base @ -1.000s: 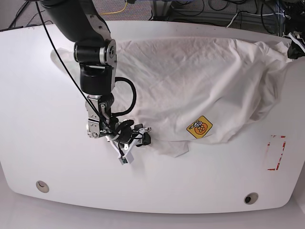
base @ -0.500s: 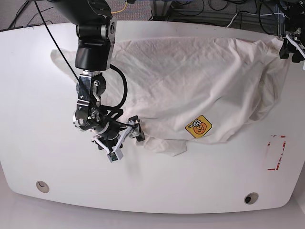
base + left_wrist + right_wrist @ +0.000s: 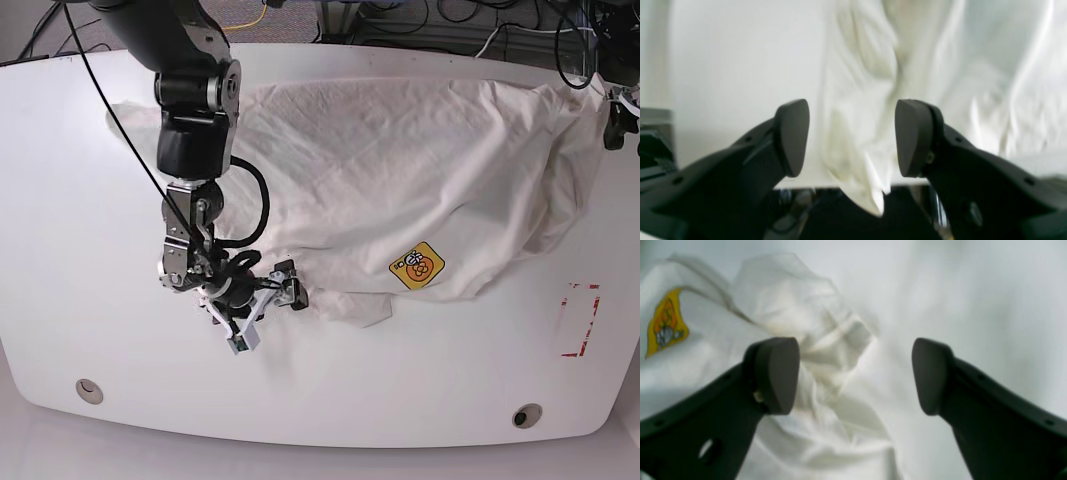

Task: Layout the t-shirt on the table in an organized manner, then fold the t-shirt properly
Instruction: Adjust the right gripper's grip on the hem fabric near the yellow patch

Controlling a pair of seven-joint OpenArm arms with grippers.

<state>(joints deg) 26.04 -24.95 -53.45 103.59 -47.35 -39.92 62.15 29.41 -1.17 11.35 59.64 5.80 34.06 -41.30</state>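
The t-shirt's crumpled front hem (image 3: 826, 364) is bunched up and its edge is folded over. My right gripper should go back over the hem and pinch the folded edge (image 3: 865, 344) before folding.
The white t-shirt (image 3: 400, 170) lies spread and wrinkled over the table (image 3: 400, 380), its yellow patch (image 3: 417, 265) near the front hem. My right gripper (image 3: 265, 318) stands open just left of the crumpled front-left hem. In the right wrist view the right gripper (image 3: 853, 375) hovers over bunched cloth (image 3: 813, 340), with the patch (image 3: 665, 323) at left. My left gripper (image 3: 618, 118) is at the table's far right edge. In the left wrist view the left gripper (image 3: 852, 138) is open, and a fold of the shirt (image 3: 860, 100) hangs over the table edge between its fingers.
Two round grommet holes (image 3: 88, 389) (image 3: 526, 415) sit near the front edge. Red tape marks (image 3: 578, 320) lie at the right. Cables (image 3: 450, 20) run behind the table's far edge. The right arm's dark body (image 3: 195, 110) stands over the shirt's left part.
Both grippers have opened and let go of the shirt. The right gripper has drawn back left of the front hem. The left gripper has shifted right, off the shirt's far corner.
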